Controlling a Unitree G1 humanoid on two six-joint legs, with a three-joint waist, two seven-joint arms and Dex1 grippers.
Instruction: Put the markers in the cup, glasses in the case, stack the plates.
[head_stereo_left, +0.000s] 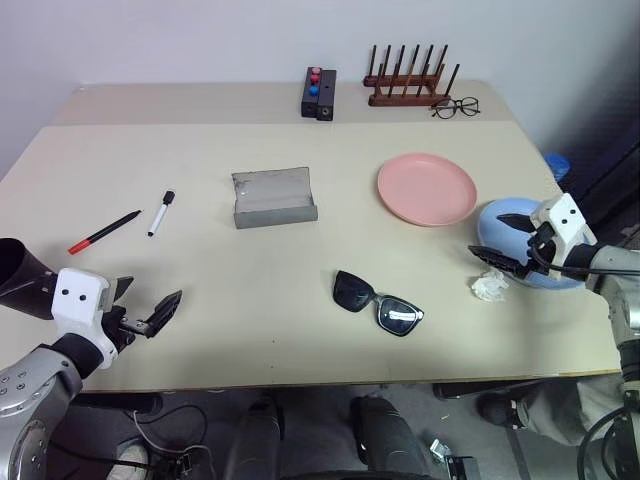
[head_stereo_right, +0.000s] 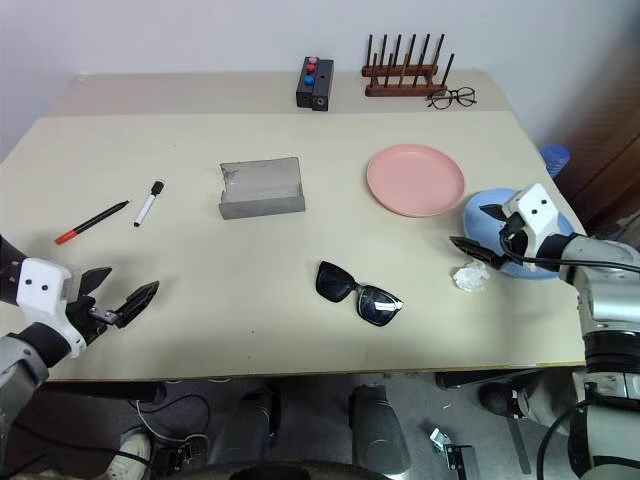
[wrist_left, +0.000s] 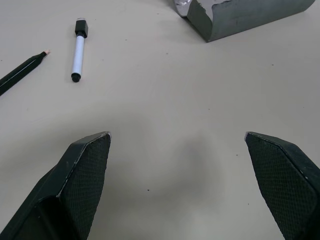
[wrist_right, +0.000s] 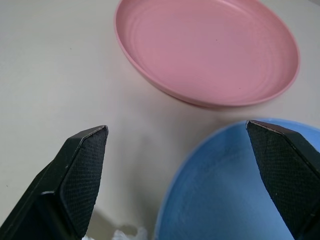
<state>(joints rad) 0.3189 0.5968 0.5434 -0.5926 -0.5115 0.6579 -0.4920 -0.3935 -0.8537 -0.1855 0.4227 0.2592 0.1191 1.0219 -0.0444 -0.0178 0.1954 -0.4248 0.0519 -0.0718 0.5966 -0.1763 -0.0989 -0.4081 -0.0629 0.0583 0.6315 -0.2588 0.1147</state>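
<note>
The white marker (head_stereo_left: 161, 213) looks shorter than the deep black cup (head_stereo_left: 24, 280), so the marker will go down out of sight below the cup's rim when I drop it in.
The red marker (head_stereo_left: 103, 231) and the white marker (head_stereo_left: 161, 212) lie side by side at the table's left. A black cup (head_stereo_left: 20, 275) shows at the left edge, partly hidden behind my left wrist. The grey case (head_stereo_left: 274, 197) stands open in the middle, with the black sunglasses (head_stereo_left: 378, 302) nearer the front. The pink plate (head_stereo_left: 427, 188) rests right of centre and the blue plate (wrist_right: 235, 190) at the right edge. My left gripper (head_stereo_left: 150, 300) hovers open in front of the markers. My right gripper (head_stereo_left: 488, 236) is open over the blue plate's left rim, with nothing between its fingers.
A crumpled white tissue (head_stereo_left: 490, 286) lies beside the blue plate. At the back stand a wooden peg rack (head_stereo_left: 405, 85), wire-rimmed spectacles (head_stereo_left: 455, 107) and a black box with red and blue buttons (head_stereo_left: 318, 92). The table's front edge runs just below my left gripper.
</note>
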